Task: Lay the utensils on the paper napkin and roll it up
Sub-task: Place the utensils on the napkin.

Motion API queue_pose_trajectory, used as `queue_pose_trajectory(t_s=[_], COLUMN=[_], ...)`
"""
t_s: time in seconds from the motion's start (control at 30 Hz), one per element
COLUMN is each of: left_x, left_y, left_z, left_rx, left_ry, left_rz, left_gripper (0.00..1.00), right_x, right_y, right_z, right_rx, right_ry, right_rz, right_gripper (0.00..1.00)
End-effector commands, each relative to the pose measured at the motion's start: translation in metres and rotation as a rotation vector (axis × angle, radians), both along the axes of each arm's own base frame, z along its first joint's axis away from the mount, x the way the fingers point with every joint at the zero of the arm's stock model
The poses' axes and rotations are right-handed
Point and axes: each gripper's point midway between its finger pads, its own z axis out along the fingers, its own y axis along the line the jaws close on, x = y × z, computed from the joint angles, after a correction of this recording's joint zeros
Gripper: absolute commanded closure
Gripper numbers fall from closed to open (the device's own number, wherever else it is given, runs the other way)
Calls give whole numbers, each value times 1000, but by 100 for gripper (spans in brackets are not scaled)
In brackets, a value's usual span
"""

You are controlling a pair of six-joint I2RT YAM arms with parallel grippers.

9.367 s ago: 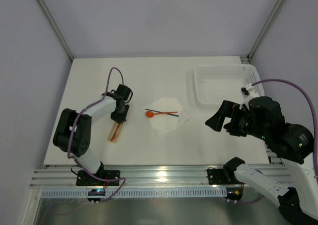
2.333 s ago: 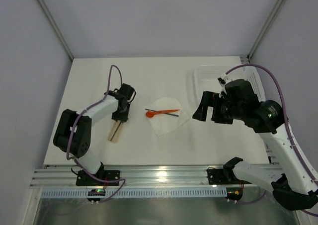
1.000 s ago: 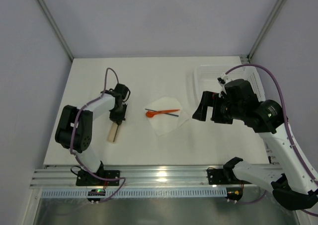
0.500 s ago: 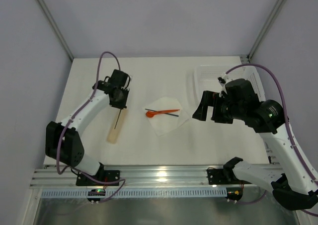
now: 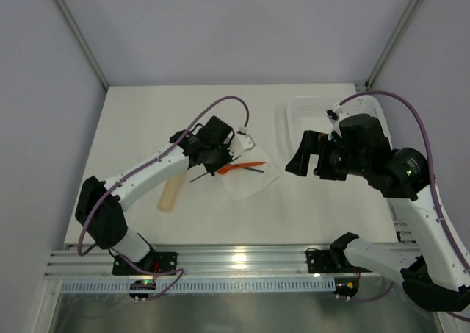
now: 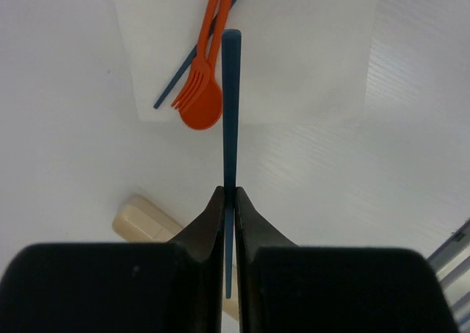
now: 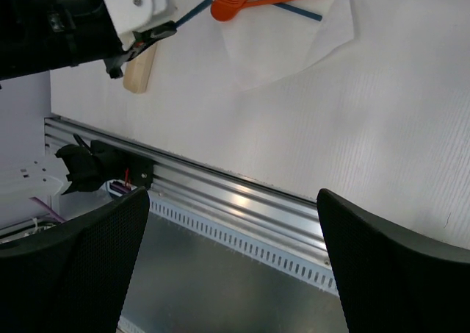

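My left gripper should keep bringing the second blue stick to the napkin, which has open space (image 5: 251, 181) beside the first blue stick (image 5: 255, 170), until the sticks lie together.
The white paper napkin (image 5: 250, 177) lies mid-table with an orange spoon (image 5: 222, 170), an orange fork and a thin blue stick (image 5: 255, 170) across it. In the left wrist view the spoon (image 6: 202, 111), fork (image 6: 192, 87) and blue stick (image 6: 170, 92) rest at the napkin's (image 6: 301, 54) edge. My left gripper (image 6: 230, 195) is shut on a second blue stick (image 6: 231, 105), whose tip hangs over the spoon. From above, the left gripper (image 5: 208, 164) hovers just left of the napkin. My right gripper (image 5: 308, 156) stands open to the napkin's right, holding nothing.
A short beige piece (image 5: 170, 193) lies on the table left of the napkin. A white perforated basket (image 5: 330, 123) stands at the back right, behind my right arm. An aluminium rail (image 5: 235, 259) runs along the near edge.
My left gripper has lifted the blue stick away from the beige piece and carried it right, up to the napkin. The right arm has barely moved and stays open.
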Motion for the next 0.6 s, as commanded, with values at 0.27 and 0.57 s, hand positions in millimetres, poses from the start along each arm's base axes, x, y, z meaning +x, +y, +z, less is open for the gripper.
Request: queue_pose_trajectory(t_s=[0.27,0.57], left_x=[20,35], left_y=[-54,-73], left_z=[-46,-57], left_rx=[274,385], left_ry=[-87,-156], left_rz=[-409,-495], left_gripper=[100,100], right_x=[-4,-12], right_y=[7,-8], right_z=[30,36], right_rx=[121,130], right_ry=[-44,-76], right_rz=[-32,-87], right_gripper=[0,1])
